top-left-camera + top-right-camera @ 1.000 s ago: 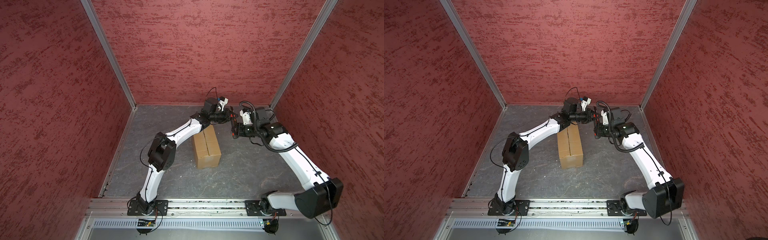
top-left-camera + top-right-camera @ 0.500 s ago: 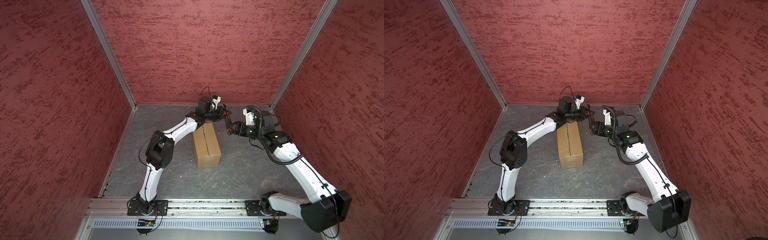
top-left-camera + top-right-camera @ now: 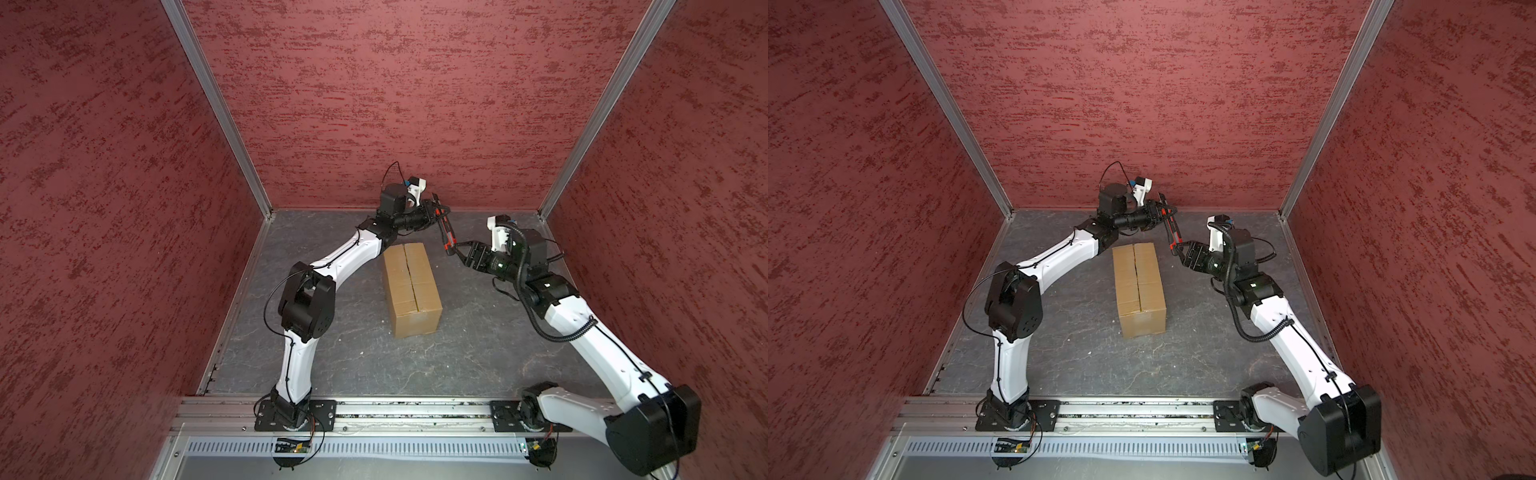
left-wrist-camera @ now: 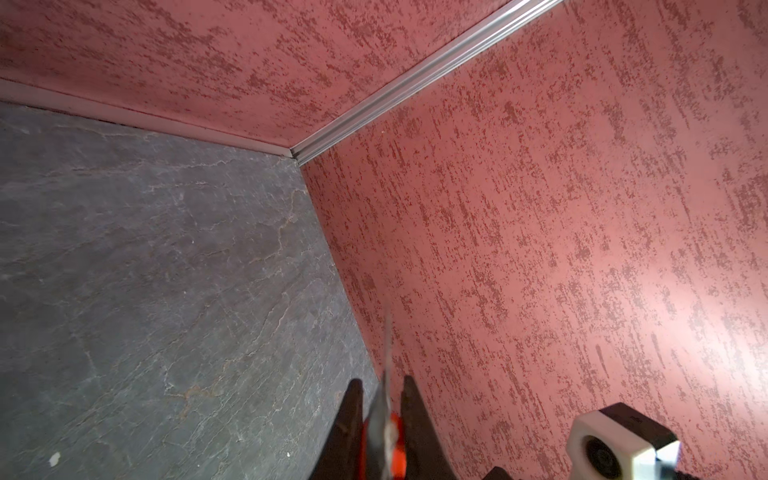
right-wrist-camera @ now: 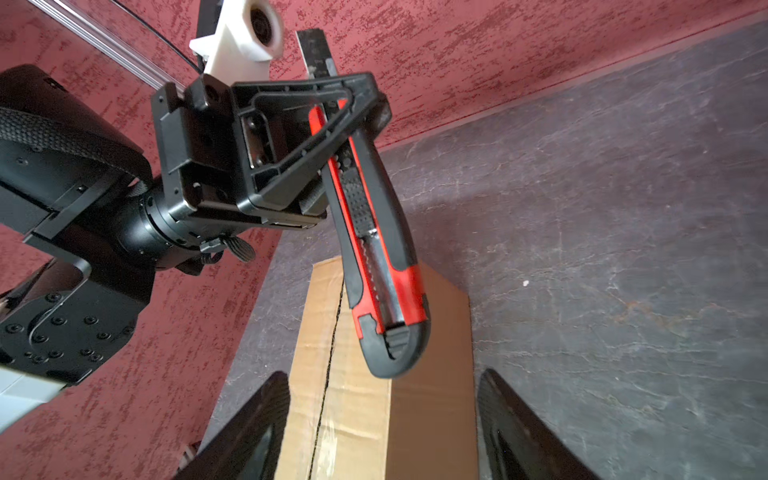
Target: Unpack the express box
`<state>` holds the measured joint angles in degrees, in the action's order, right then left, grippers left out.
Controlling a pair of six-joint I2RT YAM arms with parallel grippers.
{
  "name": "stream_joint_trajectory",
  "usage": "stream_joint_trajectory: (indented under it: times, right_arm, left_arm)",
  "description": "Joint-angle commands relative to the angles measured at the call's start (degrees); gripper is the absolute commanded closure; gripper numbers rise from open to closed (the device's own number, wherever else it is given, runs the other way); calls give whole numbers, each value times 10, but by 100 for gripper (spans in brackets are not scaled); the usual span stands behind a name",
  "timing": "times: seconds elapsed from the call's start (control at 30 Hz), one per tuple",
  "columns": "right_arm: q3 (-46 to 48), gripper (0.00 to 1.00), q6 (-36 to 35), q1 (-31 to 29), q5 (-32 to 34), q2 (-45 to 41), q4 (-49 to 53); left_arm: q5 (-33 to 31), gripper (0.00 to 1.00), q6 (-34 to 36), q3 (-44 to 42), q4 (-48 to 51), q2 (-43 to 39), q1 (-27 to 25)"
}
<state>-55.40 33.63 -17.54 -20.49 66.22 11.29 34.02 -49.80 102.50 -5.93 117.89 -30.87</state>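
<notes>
My right gripper should go on moving in along the knife's handle [image 3: 446, 231] until its open fingers are on both sides of the handle before it closes, because the knife's butt end [image 3: 450, 249] points free at those fingers.
The express box [image 3: 411, 286] [image 3: 1139, 286] lies on the grey floor with its flaps down and a dark seam along its top; the right wrist view shows it [image 5: 374, 415] too. A red-and-black utility knife [image 3: 444, 230] [image 3: 1172, 230] [image 5: 374, 249] hangs above the box's far end with its blade out. My left gripper [image 3: 436, 210] [image 3: 1165, 212] [image 4: 382, 384] is shut on the knife near the blade. My right gripper [image 3: 457, 249] [image 3: 1181, 249] [image 5: 382, 376] stands open just short of the knife's butt end, holding nothing.
Red textured walls [image 3: 374, 104] close in the back and both sides, with the back wall close behind the left gripper. A metal rail [image 3: 395, 409] carrying both arm bases runs along the front edge. The left arm's elbow [image 3: 307, 303] stands left of the box.
My right gripper's jaws have opened off the knife's handle. The left gripper has carried the knife a little left and toward the back wall.
</notes>
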Motion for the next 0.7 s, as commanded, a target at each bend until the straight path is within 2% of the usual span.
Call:
stream_joint_trajectory:
  times: [0.0, 0.27, 0.67]
  right_arm:
    - [19, 28, 59, -3, -24, -3, -119]
    - [70, 29, 121, -3, -18, 0, -234]
    - [66, 29, 157, -4, -5, 38, -296]
  left_arm:
    - [-15, 100, -16, -10, -48, -26, 7]
    - [-39, 100, -71, -35, -131, -28, 13]
    - [-67, 100, -169, -83, -293, -20, -6]
